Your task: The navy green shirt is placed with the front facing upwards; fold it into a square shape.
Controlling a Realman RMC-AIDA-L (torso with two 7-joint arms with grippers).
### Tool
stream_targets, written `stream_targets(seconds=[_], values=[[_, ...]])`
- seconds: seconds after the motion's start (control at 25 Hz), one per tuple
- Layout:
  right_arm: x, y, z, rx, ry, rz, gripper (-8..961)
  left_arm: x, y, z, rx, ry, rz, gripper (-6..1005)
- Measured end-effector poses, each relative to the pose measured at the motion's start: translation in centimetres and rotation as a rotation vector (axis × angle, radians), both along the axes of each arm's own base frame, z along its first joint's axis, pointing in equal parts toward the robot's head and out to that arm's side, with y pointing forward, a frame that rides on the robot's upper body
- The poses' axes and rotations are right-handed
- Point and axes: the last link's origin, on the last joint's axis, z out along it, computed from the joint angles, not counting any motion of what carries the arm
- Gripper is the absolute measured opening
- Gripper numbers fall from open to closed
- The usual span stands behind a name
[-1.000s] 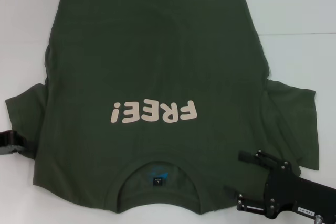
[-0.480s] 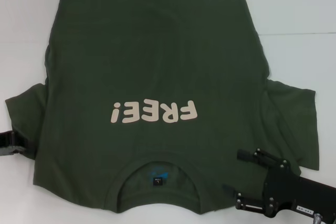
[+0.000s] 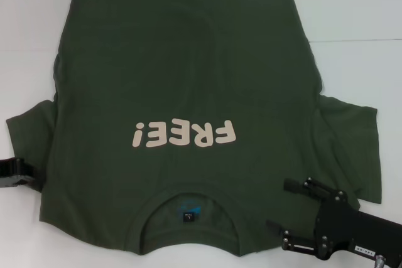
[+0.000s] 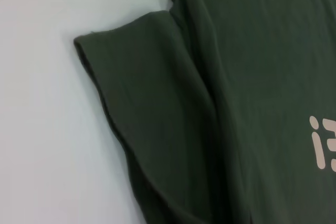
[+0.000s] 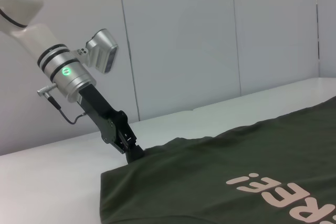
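The sleeve (image 3: pixel 34 136) beside the robot's left gripper slopes in toward the shirt's body, so its hem (image 4: pixel 157 192) should be gripped again by the robot, which should then pull the sleeve out straight before folding.
The navy green shirt (image 3: pixel 182 80) lies flat and face up on the white table, collar nearest me, its cream "FREE!" lettering (image 3: pixel 185 134) reading upside down. My left gripper (image 3: pixel 14 172) is at the table's left edge, beside the lower hem of the left sleeve (image 4: pixel 152 103). The right wrist view shows the left gripper (image 5: pixel 134 153) with its tip against that sleeve's edge. My right gripper (image 3: pixel 286 214) is open over the shirt's right shoulder, near the front edge. One of its fingers (image 3: pixel 298 186) hovers above the cloth by the right sleeve (image 3: pixel 352 149).
The white table (image 3: pixel 358 61) extends beyond the shirt on the right and far side. A pale panelled wall (image 5: pixel 210 40) stands behind the table. The left arm (image 5: pixel 68 74) slopes down to the sleeve.
My right gripper has not moved. The shirt and the left gripper look the same.
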Motion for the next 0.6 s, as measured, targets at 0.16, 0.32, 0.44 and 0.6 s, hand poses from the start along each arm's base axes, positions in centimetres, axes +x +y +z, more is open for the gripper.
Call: stream_targets(seconds=[0.16, 0.32, 0.44, 0.6], values=[[0.00, 0.00, 0.00, 0.000, 0.000, 0.000, 926, -0.09, 0.08, 0.03, 0.008, 0.006, 0.002, 133], [-0.01, -0.01, -0.01, 0.000, 0.001, 0.000, 926, -0.10, 0.12, 0.03, 0.011, 0.007, 0.003, 199], [-0.01, -0.02, -0.02, -0.001, 0.001, 0.000, 926, -0.10, 0.12, 0.03, 0.011, 0.007, 0.003, 323], [-0.01, -0.01, -0.02, 0.000, 0.002, -0.001, 926, -0.04, 0.14, -0.03, 0.005, 0.011, 0.000, 404]])
